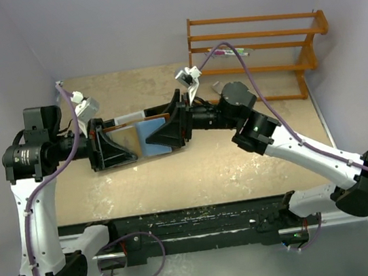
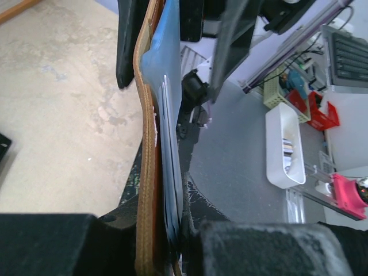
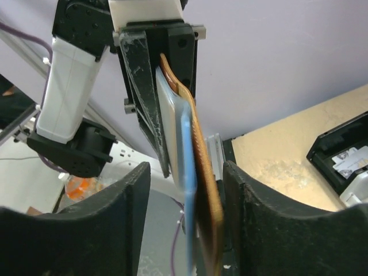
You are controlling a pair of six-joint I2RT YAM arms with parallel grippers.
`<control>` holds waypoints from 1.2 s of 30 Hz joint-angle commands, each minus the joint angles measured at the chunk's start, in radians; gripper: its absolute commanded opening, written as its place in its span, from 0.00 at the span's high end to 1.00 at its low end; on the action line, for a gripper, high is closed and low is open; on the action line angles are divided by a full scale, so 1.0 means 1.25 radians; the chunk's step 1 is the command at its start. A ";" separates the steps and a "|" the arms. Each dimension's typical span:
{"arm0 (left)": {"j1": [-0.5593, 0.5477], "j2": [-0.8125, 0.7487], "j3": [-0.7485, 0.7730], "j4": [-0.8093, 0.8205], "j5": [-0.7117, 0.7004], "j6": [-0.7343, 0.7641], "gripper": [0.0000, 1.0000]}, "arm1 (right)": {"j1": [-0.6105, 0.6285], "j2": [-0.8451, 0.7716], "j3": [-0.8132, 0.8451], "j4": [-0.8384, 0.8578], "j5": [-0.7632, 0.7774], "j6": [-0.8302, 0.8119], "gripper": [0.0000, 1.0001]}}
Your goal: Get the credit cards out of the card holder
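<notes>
My left gripper squeezes the pale card page (image 1: 126,138) against the leather cover. I should open that gripper, release the page and grasp the cover's end (image 2: 148,192) behind it.
The brown leather card holder (image 1: 157,120) is held in the air between both arms, above the table's middle left. My left gripper (image 1: 120,143) is shut on its left end. In the left wrist view (image 2: 164,230) the holder's stitched brown edge (image 2: 146,172) and the light blue layers (image 2: 169,138) beside it are pinched edge-on. My right gripper (image 1: 162,131) is open and straddles the holder's right end. In the right wrist view (image 3: 187,201) both fingers stand clear of the brown leather (image 3: 208,195). A light blue card (image 3: 187,149) and a pale whitish card (image 3: 169,115) lie against the leather.
An orange wooden rack (image 1: 252,39) stands at the back right by the wall. A black-and-white tray (image 3: 342,158) lies on the tan table (image 1: 229,166) behind and beneath the card holder. A white bin (image 2: 282,144) sits off the table's near side.
</notes>
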 commanded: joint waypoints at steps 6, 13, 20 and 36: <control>-0.003 0.017 0.029 0.016 0.180 -0.033 0.82 | 0.019 -0.048 0.018 -0.012 0.043 -0.037 0.93; -0.003 0.016 0.055 -0.025 0.114 0.025 0.52 | 0.018 -0.102 -0.025 -0.037 0.098 -0.048 1.00; -0.003 0.013 0.078 -0.099 0.101 0.097 0.52 | 0.018 -0.099 -0.031 -0.039 0.083 -0.041 1.00; -0.019 -0.009 0.106 -0.138 0.073 0.171 0.65 | 0.017 -0.094 -0.054 -0.047 0.096 -0.055 1.00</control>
